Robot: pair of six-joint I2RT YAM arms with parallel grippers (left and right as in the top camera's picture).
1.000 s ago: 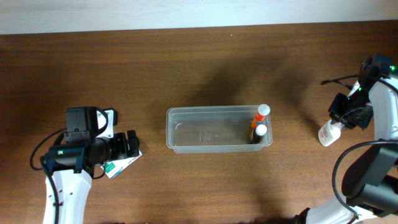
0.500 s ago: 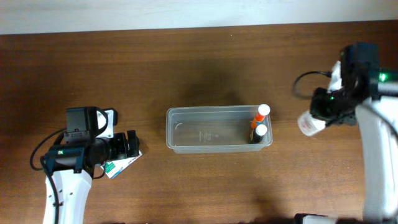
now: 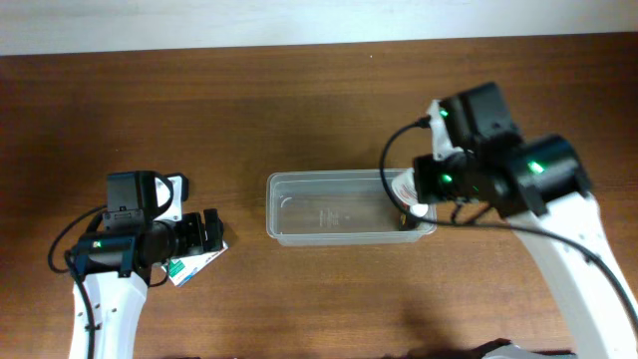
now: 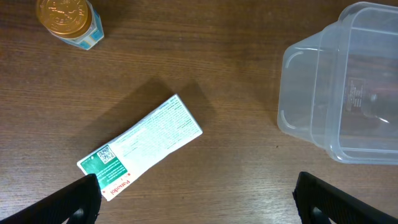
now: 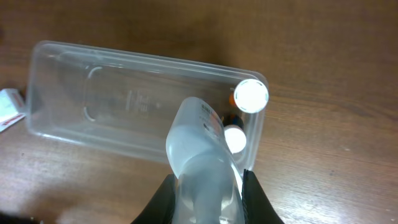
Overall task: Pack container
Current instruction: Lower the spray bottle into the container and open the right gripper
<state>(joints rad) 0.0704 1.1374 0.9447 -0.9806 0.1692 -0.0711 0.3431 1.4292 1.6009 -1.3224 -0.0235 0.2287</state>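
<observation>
My right gripper should keep lowering the white translucent bottle (image 5: 198, 134), since it hangs with its base down over the open bottom of the container (image 5: 166, 102) next to the white-capped bottles, until it stands in the container.
The clear container (image 3: 329, 211) sits at mid-table and also shows in the right wrist view (image 5: 112, 99) and the left wrist view (image 4: 348, 87). At its right end stand two white-capped bottles (image 5: 251, 96), one of them orange. My right gripper (image 3: 411, 189) is shut on a white translucent bottle (image 5: 200, 149) and holds it above the container's right end. My left gripper (image 4: 199, 199) is open and empty, low over the table left of the container, with a green-and-white box (image 4: 142, 145) just in front of it.
A small jar with a gold lid (image 4: 65, 18) stands on the wood beyond the box. The box also shows in the overhead view (image 3: 189, 267), by the left gripper. The right arm's cable hangs over the container's right end.
My right arm has swung left from the table's right side, carrying the white bottle to above the container's right end. The left arm has not moved.
</observation>
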